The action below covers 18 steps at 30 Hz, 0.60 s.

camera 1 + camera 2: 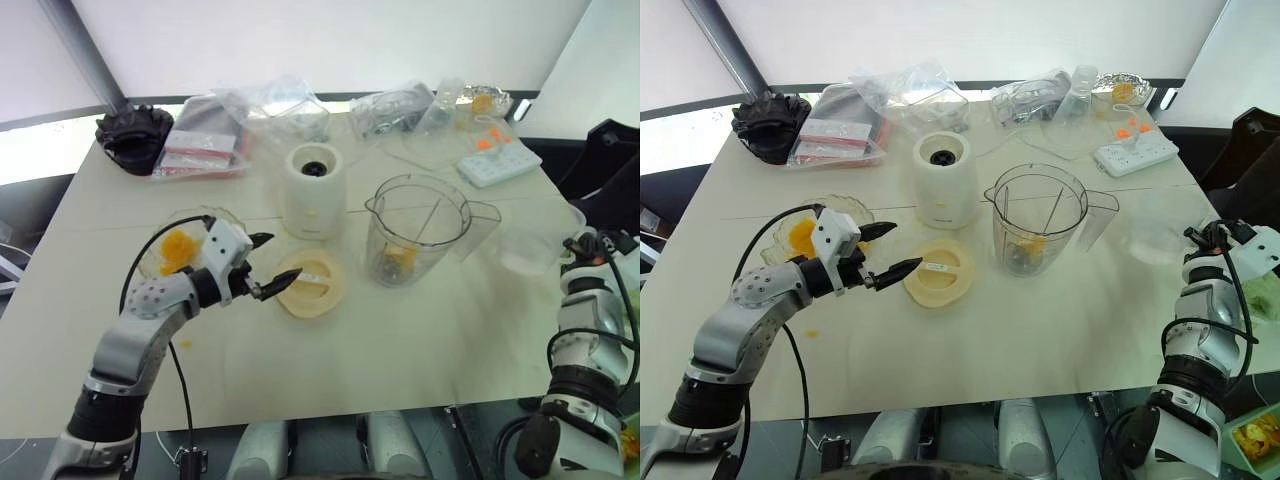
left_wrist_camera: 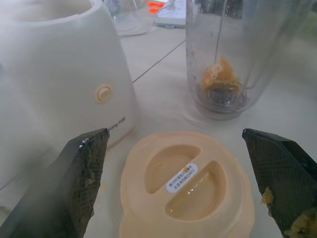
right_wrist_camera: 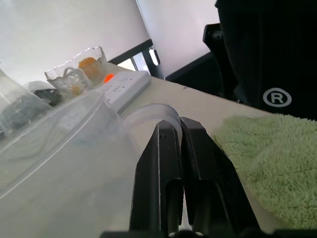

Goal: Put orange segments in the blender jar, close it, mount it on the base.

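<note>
I should keep lowering the frosted jug with my right gripper, as it hangs by its handle [image 3: 154,111] over clear table [image 1: 522,264] beside the blender jar, until it stands flat, then let go.
The clear blender jar [image 1: 418,230] stands upright and uncovered right of centre, with a few orange segments [image 1: 400,258] at its bottom by the blade. The cream-white base [image 1: 314,190] stands just left of it. More orange segments [image 1: 178,248] lie in a scalloped glass bowl at the left. My left gripper [image 1: 272,263] is open, held level between that bowl and the flat cream lid [image 1: 312,283], its fingers [image 2: 84,173] wide apart with nothing between them. My right gripper [image 3: 179,123] is shut on the handle of a frosted jug [image 1: 1155,235] at the table's right edge.
A black object [image 1: 135,135], plastic bags [image 1: 240,125] and a white power strip [image 1: 498,162] line the table's far side. A green towel [image 3: 267,163] lies by the right gripper. A small orange bit [image 1: 185,345] lies on the table under my left arm.
</note>
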Motion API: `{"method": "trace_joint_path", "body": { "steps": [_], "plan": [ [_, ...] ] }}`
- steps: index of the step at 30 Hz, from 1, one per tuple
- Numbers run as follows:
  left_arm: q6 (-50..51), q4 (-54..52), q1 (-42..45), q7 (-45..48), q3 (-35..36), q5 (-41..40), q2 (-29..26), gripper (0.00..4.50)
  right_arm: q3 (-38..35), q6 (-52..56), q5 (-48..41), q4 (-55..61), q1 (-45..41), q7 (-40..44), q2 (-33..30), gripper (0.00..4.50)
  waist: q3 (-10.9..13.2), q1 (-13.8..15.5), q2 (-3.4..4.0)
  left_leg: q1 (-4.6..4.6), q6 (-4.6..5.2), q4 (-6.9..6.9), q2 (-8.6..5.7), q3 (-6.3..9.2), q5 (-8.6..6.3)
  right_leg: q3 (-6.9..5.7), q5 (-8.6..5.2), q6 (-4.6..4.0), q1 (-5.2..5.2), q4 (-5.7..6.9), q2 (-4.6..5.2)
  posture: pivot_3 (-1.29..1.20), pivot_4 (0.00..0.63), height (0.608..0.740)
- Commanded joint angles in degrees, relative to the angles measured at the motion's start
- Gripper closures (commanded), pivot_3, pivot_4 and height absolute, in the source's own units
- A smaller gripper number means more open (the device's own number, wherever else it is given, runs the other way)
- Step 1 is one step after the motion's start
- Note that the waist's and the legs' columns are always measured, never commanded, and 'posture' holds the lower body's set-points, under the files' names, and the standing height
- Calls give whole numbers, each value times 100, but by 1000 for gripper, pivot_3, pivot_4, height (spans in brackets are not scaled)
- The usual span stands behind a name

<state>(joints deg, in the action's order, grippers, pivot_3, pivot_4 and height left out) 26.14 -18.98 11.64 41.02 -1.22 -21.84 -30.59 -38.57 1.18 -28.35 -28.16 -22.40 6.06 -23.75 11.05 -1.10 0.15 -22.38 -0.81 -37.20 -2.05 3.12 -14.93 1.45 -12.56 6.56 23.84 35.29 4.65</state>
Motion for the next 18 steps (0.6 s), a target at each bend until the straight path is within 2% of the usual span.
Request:
{"method": "trace_joint_path", "body": {
  "steps": [1, 9, 18],
  "plan": [
    [1, -276, 0, -38, 98, -39, -44, 0, -74, -354, -6, -7, -194, 47, -172, 4457, 0, 1, 0, 0, 0, 0, 0, 0, 0, 0, 0, 0, 0, 0, 0, 0, 150, 740],
    [18, -362, -66, -117, 77, -42, -22, 0, -39, -750, 83, -569, -101, 44, -95, 4457, 0, 1, 0, 0, 0, -1, 0, -1, 0, 1, 0, 0, -1, -1, 0, 0, 150, 740],
    [34, -357, -44, -100, -8, -19, -5, 0, 58, -694, 88, -173, 562, 18, 115, 4457, -1, 18, -2, 6, 0, -2, 0, 3, 0, 0, -1, -1, -12, -3, 0, 0, 150, 740]
  ]
}}
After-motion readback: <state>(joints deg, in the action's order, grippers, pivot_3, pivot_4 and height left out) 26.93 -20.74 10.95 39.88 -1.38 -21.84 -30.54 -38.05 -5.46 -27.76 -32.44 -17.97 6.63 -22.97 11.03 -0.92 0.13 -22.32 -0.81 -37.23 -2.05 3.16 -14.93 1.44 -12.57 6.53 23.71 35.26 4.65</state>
